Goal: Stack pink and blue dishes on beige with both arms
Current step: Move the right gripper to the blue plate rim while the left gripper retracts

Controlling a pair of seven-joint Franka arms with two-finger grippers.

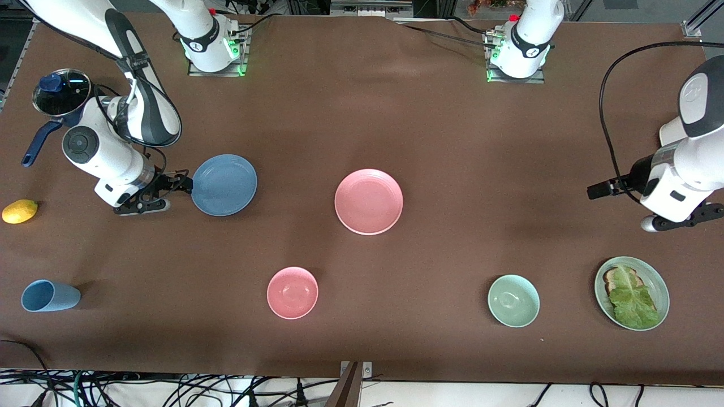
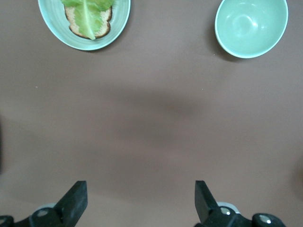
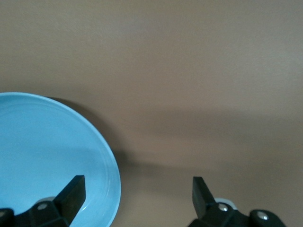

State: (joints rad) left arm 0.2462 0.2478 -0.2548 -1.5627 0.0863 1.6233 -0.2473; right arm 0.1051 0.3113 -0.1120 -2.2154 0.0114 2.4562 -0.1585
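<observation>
The blue dish (image 1: 224, 185) will fit snugly inside the empty pink dish (image 1: 368, 201) when I lower it, because both dishes are round and wide.
The blue dish (image 1: 224, 185) lies toward the right arm's end of the table. The pink dish (image 1: 369, 201) lies near the table's middle. No beige plate shows in any view. My right gripper (image 1: 141, 208) hangs open beside the blue dish, at its rim. In the right wrist view that gripper (image 3: 138, 184) has one finger (image 3: 73, 191) over the blue dish (image 3: 47, 156) and the other over bare table. My left gripper (image 1: 684, 217) hangs open over bare table at the left arm's end. The left wrist view shows that gripper (image 2: 140, 189) with nothing between its fingers.
Nearer the front camera lie a blue cup (image 1: 50, 295) on its side, a pink bowl (image 1: 292, 292), a mint bowl (image 1: 513, 301) and a green plate (image 1: 656, 282) with toast and lettuce. A lemon (image 1: 20, 211) and a lidded pot (image 1: 61, 93) sit at the right arm's end.
</observation>
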